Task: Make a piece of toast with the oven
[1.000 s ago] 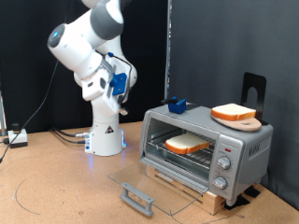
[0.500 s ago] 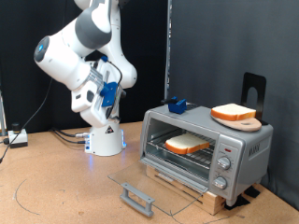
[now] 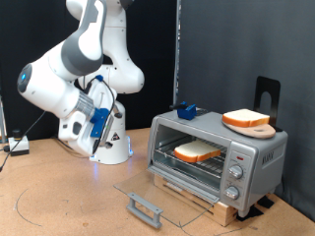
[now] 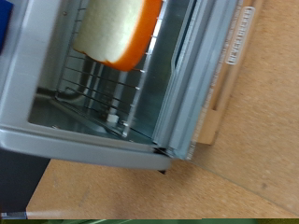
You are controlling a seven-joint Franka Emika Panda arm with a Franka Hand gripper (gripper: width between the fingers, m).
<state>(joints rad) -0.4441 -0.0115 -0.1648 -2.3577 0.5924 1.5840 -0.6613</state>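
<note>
The glass door (image 3: 163, 199) is open and lies flat in front of the oven, so next I move my gripper outward, bring it down low beside the grey bar handle (image 3: 144, 210) and swing the door up.
The silver-grey oven (image 3: 258, 149) stands at the exterior view's right on a wooden base. Its glass door (image 3: 162, 192) lies open and flat, with the grey bar handle (image 3: 145, 208) at the front. The piece of toast (image 3: 197, 151) lies flat on the wire rack inside. In the wrist view the toast (image 4: 114, 33) and the rack (image 4: 98, 93) show through the oven's open front (image 4: 201, 84). My gripper (image 3: 102, 122) hangs well to the exterior view's left of the oven, apart from it, and holds nothing that shows. Its fingers do not show in the wrist view.
A rounder orange-rimmed slice (image 3: 246, 118) lies on a tan wooden board on the oven's top, beside a small blue object (image 3: 186, 111). A black stand (image 3: 267, 95) rises behind. The robot's white base (image 3: 110, 147) and cables (image 3: 69, 144) are at the left.
The arm has swung down and towards the exterior view's left, away from the oven. The toast, the open door and the things on the oven have not moved.
</note>
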